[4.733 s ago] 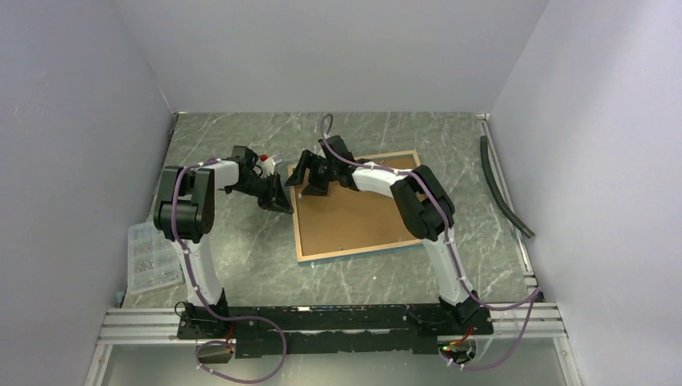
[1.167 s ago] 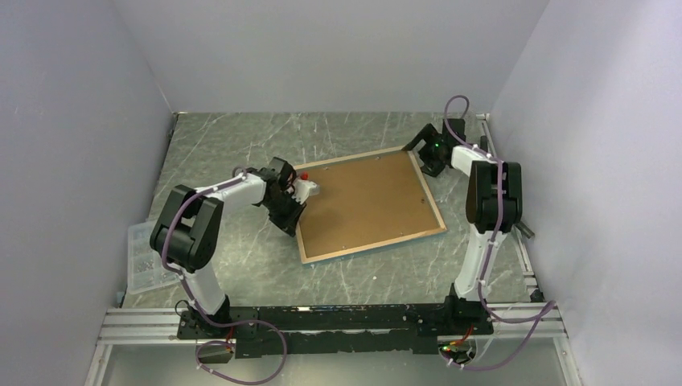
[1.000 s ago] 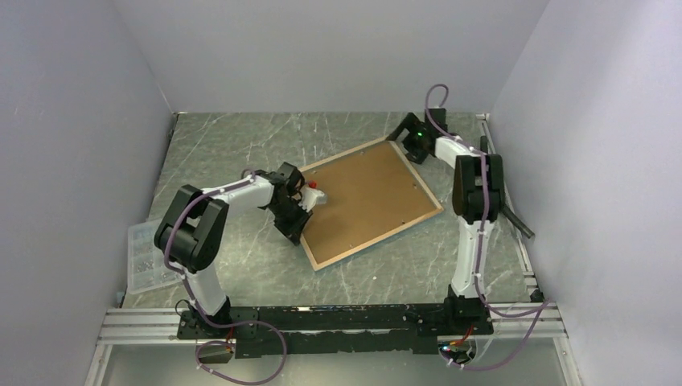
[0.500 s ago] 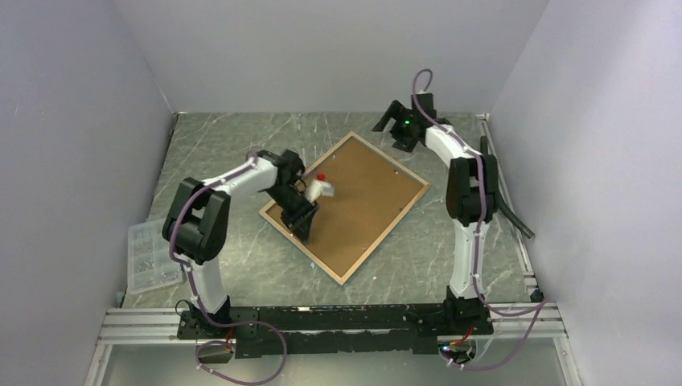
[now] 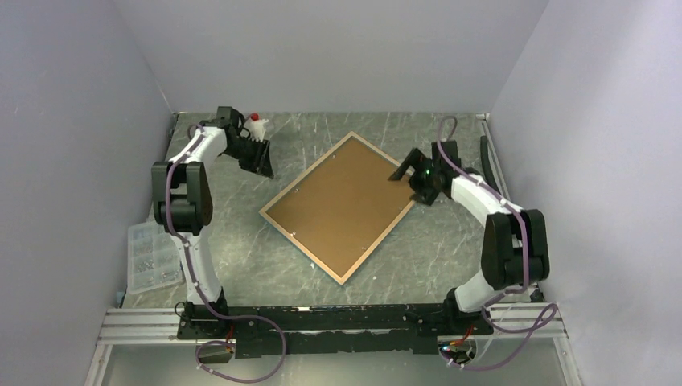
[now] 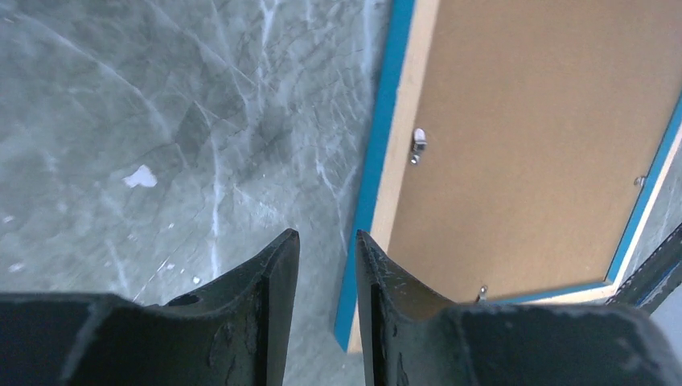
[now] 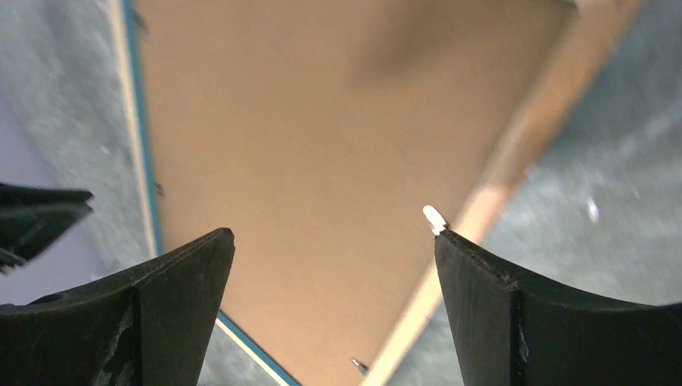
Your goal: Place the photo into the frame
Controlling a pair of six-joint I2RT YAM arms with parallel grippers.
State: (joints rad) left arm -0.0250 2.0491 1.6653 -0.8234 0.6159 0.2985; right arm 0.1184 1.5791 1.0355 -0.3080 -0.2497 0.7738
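The frame sits turned like a diamond (image 5: 339,207), so the robot should turn it square and steady its blue rim (image 5: 289,187) with the left gripper before pushing the metal tab.
The frame (image 5: 301,246) lies face down mid-table, turned like a diamond. Its brown backing panel (image 5: 342,205) faces up, edged by light wood. The left wrist view shows the frame's blue rim (image 6: 378,161), the backing (image 6: 531,145) and a metal tab (image 6: 417,145). The photo is not visible in any view. My left gripper (image 5: 265,165) hovers at the back left, off the frame, its jaws (image 6: 326,237) narrowly apart and empty. My right gripper (image 5: 402,173) is open over the frame's right corner, nothing between its fingers (image 7: 334,233); the backing (image 7: 322,145) lies below.
A clear plastic box of small parts (image 5: 153,256) sits at the table's left edge. A black hose (image 5: 503,189) runs along the right wall. Walls close in the left, back and right. A small white bit (image 7: 433,215) sits at my right fingertip.
The frame has been turned from nearly square-on to a diamond. My left gripper left the frame's left edge for the back left. My right arm swung from the back corner to the right corner.
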